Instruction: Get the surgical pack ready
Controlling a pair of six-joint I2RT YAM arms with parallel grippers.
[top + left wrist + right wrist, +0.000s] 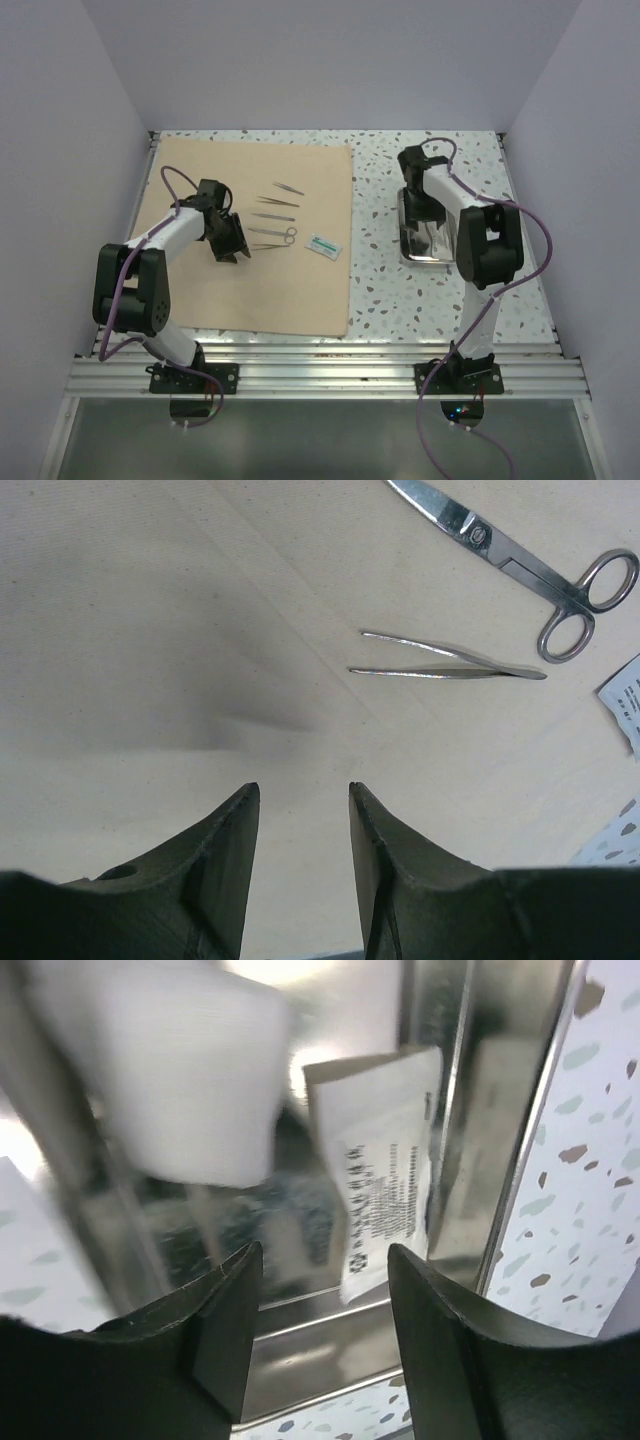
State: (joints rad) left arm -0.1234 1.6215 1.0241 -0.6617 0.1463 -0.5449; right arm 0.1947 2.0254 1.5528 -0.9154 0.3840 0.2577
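The white packet (323,247) is lying clear of the scissors (291,236) on the tan cloth. My right gripper should carry on toward the packet, open, and then close across it.
The tan cloth (250,270) lies flat on the left of the table. On it lie several thin steel instruments (275,216) and a white packet (324,246). My left gripper (232,250) hangs open just over the cloth (150,630), empty, short of the tweezers (450,665) and the scissors (520,560). The steel tray (410,255) stands on the right, with my right gripper (420,212) over it. In the right wrist view that gripper (325,1252) is open, with a white gauze pad (170,1070) and a printed white packet (385,1160) lying in the tray (330,1360) beyond its fingertips.
The speckled tabletop (375,260) shows between cloth and tray. White walls close in the table on three sides. An aluminium rail (320,375) with both arm bases runs along the near edge. A packet corner (625,700) shows at the right edge of the left wrist view.
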